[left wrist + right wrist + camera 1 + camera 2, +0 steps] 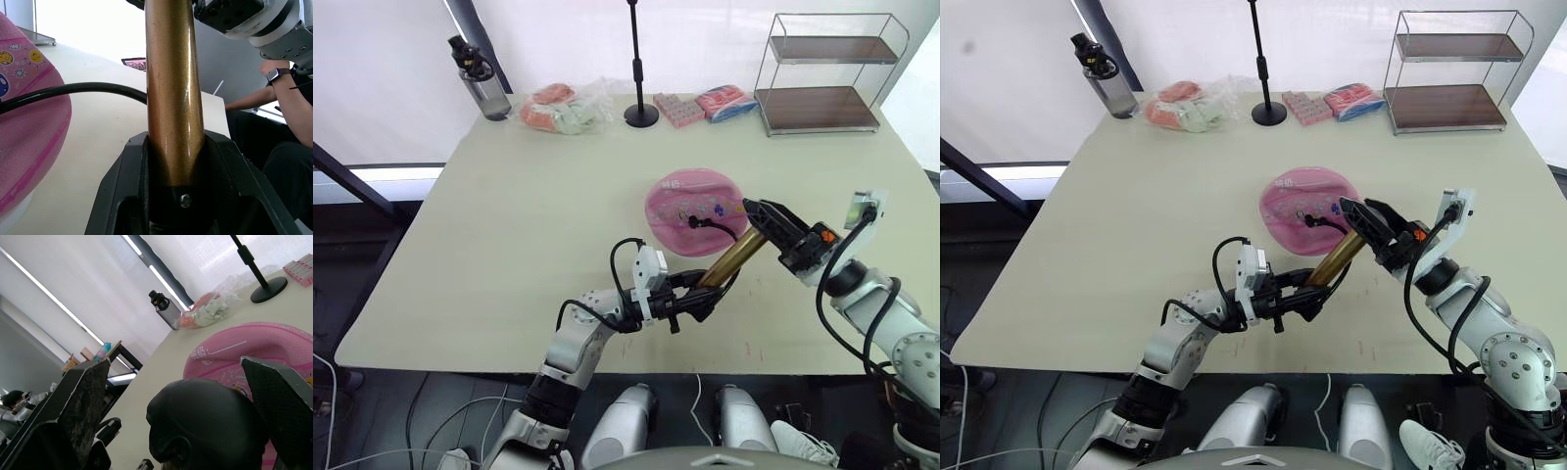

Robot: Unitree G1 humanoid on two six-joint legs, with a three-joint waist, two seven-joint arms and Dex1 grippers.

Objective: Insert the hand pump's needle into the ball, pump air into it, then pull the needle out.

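Note:
The black hose point(719, 226) curves loosely onto the pink ball point(687, 195), so the hose will flex and the ball should stay put when I carry the pump.
The pink ball point(690, 201) lies as a flattish disc on the table, right of centre. The bronze hand pump point(736, 258) slants up from just in front of it. My left gripper point(703, 292) is shut on the pump's lower end, and the fingers point(122, 181) clamp the cylinder point(171, 88). My right gripper point(762, 217) is open around the pump's black handle point(205, 431), with a gap beside one finger point(73, 416). The black hose point(717, 227) curves onto the ball's top. The needle is too small to make out.
Along the table's far edge stand a water bottle point(480, 83), a plastic bag of soft items point(563, 108), a black stand point(641, 113), pink packets point(705, 104) and a wire shelf point(827, 78). A person's arm point(288, 112) shows beyond the table.

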